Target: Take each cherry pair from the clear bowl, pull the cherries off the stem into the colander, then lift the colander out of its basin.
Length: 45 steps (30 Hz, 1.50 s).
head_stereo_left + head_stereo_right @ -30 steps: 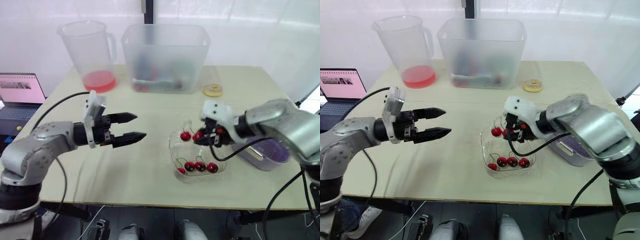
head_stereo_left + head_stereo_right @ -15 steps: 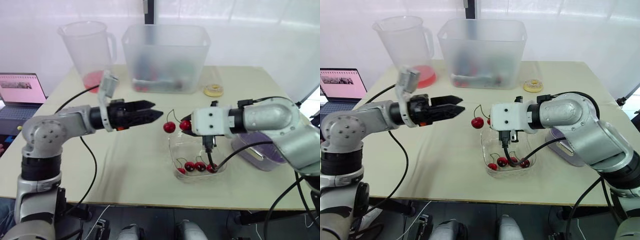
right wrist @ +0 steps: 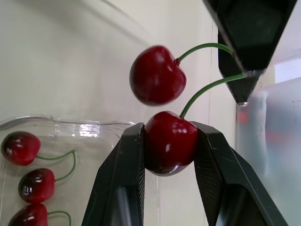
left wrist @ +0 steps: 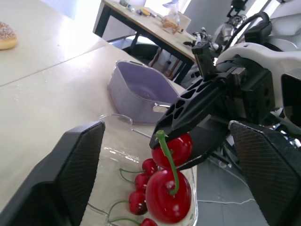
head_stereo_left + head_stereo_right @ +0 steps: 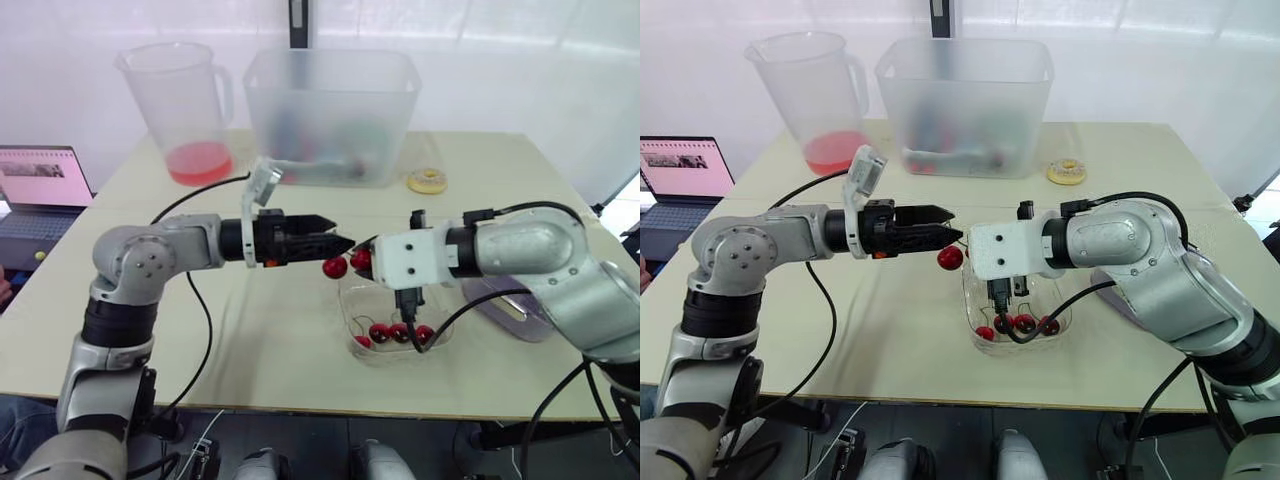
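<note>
The cherry (image 5: 335,267) has a dimple (image 4: 174,190) on top where the green stem ends, so the cherry will come off when I pull and the stem will stay whole.
My right gripper (image 3: 169,141) is shut on one cherry (image 3: 170,142) of a pair, held just above the clear bowl's (image 5: 346,300) far-left rim. The other cherry (image 5: 335,267) hangs free on its green stem (image 4: 165,155). My left gripper (image 5: 340,243) reaches in from the left, open, with its fingertips at the stems and the pair between its fingers (image 4: 77,174). Several more cherries (image 5: 400,333) lie in the bowl. The purple colander (image 4: 141,89) sits in its basin to the right of the bowl, partly hidden behind my right arm.
At the back of the table stand a clear jug with red liquid (image 5: 185,105) and a large translucent tub (image 5: 330,115). A small donut (image 5: 427,180) lies right of the tub. A laptop (image 5: 40,190) sits off the table's left side.
The right gripper lifted the cherry pair out of the bowl and holds it at the bowl's left rim. The left gripper swung in rightward until its tips reached the stems.
</note>
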Each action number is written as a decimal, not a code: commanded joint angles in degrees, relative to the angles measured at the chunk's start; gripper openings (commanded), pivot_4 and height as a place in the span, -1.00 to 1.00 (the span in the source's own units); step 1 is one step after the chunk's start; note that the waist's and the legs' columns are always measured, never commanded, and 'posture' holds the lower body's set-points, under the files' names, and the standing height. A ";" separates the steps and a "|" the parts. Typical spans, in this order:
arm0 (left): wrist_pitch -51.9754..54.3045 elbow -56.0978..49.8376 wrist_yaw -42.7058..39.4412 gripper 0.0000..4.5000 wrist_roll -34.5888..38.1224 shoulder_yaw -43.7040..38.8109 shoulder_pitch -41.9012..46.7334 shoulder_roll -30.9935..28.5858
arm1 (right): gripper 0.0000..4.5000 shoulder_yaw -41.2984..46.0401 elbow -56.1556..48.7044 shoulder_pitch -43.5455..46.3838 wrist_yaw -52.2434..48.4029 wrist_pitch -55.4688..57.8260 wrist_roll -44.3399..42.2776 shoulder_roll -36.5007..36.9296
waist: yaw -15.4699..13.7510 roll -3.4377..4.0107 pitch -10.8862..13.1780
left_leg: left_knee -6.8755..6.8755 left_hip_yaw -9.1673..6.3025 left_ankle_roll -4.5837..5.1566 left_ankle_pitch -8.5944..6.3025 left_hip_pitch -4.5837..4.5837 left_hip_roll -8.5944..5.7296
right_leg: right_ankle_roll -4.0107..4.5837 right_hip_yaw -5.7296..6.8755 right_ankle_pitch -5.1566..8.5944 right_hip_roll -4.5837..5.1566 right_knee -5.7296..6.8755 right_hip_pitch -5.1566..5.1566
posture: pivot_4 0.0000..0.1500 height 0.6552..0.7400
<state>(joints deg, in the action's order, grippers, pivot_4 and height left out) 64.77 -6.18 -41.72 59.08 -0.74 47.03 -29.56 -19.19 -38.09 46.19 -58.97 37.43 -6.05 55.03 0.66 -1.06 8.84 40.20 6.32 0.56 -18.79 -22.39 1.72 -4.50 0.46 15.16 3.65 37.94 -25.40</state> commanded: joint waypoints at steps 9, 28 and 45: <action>1.51 -1.14 -0.67 -0.96 -0.75 -0.72 1.30 0.63 | -0.40 2.21 -1.89 0.33 0.06 0.44 -0.25 -0.81 | 0.03 0.00 0.00 | 0.00 -0.01 0.00 0.00 0.00 0.00 | 0.00 0.00 0.00 0.00 0.00 0.00 | 1.00 0.37; -7.92 -3.44 -12.96 -1.00 -4.84 0.33 1.22 -1.68 | 0.96 28.24 2.93 -1.54 8.75 26.39 -22.24 -11.47 | 0.05 -0.01 0.00 | 0.00 -0.05 0.00 0.00 -0.01 0.00 | 0.00 0.01 0.00 0.02 0.00 0.02 | 1.00 0.37; -18.26 -3.22 -24.57 -1.00 -12.91 4.32 2.72 -3.20 | 0.96 27.65 9.41 -2.39 9.14 39.20 -47.28 -13.03 | 0.10 0.01 0.01 | -0.03 -0.10 0.01 0.00 -0.02 0.01 | 0.01 -0.01 0.00 -0.03 -0.02 0.03 | 1.00 0.37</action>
<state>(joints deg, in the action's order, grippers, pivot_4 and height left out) 46.96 -7.63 -65.92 46.23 3.84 48.60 -32.42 8.49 -27.42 43.39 -50.58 77.68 -52.70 41.75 0.76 -1.04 8.85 40.16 6.21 0.57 -18.79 -22.41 1.73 -4.49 0.46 15.16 3.63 37.91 -25.37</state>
